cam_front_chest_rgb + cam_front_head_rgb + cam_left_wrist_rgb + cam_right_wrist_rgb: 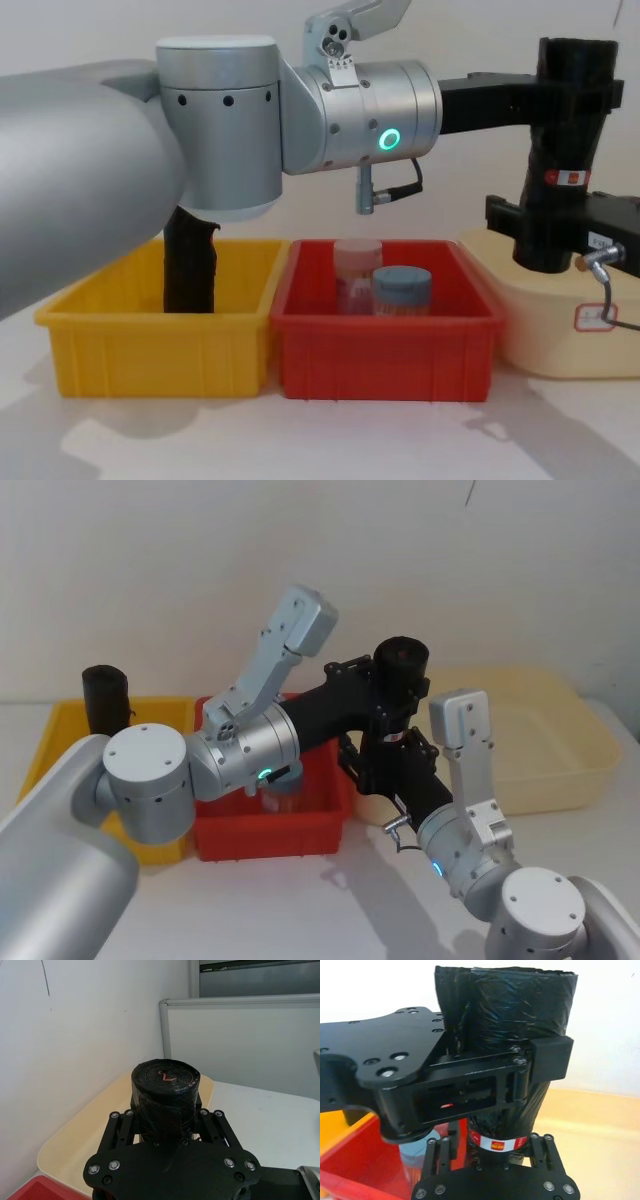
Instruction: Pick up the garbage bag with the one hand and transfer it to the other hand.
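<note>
I expect a loose flap to flare and the garbage bag to stay wound when I carry it, because the label band hugs it below the flap.
The garbage bag, a tall black roll with a red-and-white label band, hangs upright in the air between the red bin and the cream tray. My left gripper, on the arm with the green ring, is shut on the roll's upper part, and its top sticks out above the fingers. My right gripper, on the arm with the blue ring, straddles the roll's lower end just below the label. Its fingers are open, with a narrow gap on one side.
A yellow bin at the left holds a wrinkled black roll. The red bin in the middle holds a clear jar and a blue-lidded jar. A wide cream tray lies at the right, against the white wall.
</note>
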{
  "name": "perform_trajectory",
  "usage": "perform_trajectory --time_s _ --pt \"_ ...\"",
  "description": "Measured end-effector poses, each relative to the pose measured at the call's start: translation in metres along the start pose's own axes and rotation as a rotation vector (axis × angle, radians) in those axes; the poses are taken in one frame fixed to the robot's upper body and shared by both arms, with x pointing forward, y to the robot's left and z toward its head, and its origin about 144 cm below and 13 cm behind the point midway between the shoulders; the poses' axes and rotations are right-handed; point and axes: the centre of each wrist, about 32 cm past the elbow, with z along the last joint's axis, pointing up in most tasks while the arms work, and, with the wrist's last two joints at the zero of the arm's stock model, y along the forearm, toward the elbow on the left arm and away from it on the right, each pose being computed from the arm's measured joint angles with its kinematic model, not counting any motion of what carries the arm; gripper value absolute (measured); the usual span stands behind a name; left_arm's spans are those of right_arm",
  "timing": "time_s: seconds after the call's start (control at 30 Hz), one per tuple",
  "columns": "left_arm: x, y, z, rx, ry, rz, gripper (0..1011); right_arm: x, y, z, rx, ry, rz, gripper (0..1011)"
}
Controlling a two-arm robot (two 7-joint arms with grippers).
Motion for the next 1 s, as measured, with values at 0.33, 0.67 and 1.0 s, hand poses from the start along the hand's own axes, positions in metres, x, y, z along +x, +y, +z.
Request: perform_trajectory --time_s 0.33,0.67,1.0 --pt "0.0000 0.0000 0.0000 0.000 0.000 0.000 610 0.0019 0.0020 0.0012 0.000 -0.008 -0.022 489" --pt "0.0000 0.0000 0.0000 0.000 0.000 0.000 863 0.0028 0.0006 0.0015 0.007 -0.009 -0.029 469" --pt "0.0000 0.0000 0.0000 0.000 0.000 0.000 1001 0.0055 0.0001 0.0019 0.010 -0.001 -0.032 469"
